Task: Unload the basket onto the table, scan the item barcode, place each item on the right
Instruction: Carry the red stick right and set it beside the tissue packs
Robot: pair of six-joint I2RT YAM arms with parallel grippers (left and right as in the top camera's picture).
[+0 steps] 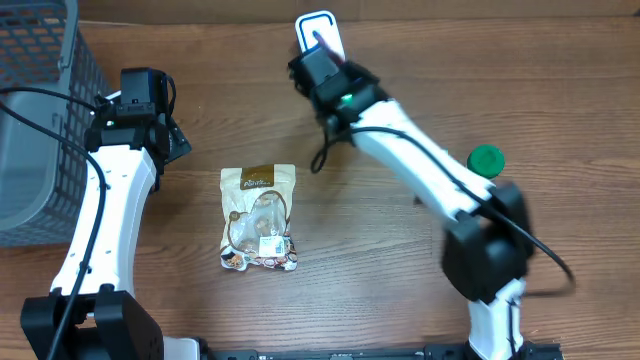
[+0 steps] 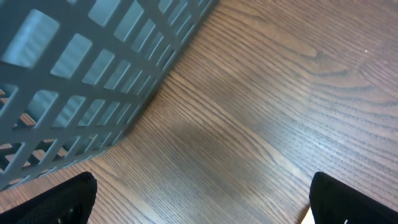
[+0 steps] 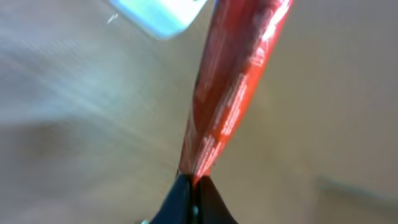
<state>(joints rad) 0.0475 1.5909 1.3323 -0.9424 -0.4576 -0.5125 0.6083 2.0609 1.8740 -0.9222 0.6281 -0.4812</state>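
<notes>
The robot's right gripper has the red packet pinched by its end, and the wood near the green lid is free, so the gripper should keep going there and let go of the packet.
A thin red packet is pinched at its lower end by my right gripper, whose jaws are shut on it. The packet stands up towards the white and light-blue scanner, which lies just beyond its top; the view is blurred. From overhead, my right gripper reaches over the scanner at the back of the table, and the packet's end shows past it, over the scanner. My left gripper is open above bare wood, nothing between its fingers. In the overhead view the left gripper sits beside the basket.
A grey mesh basket fills the far left, its wall close to my left gripper. A beige snack bag lies flat mid-table. A green round lid sits at the right, beside the right arm.
</notes>
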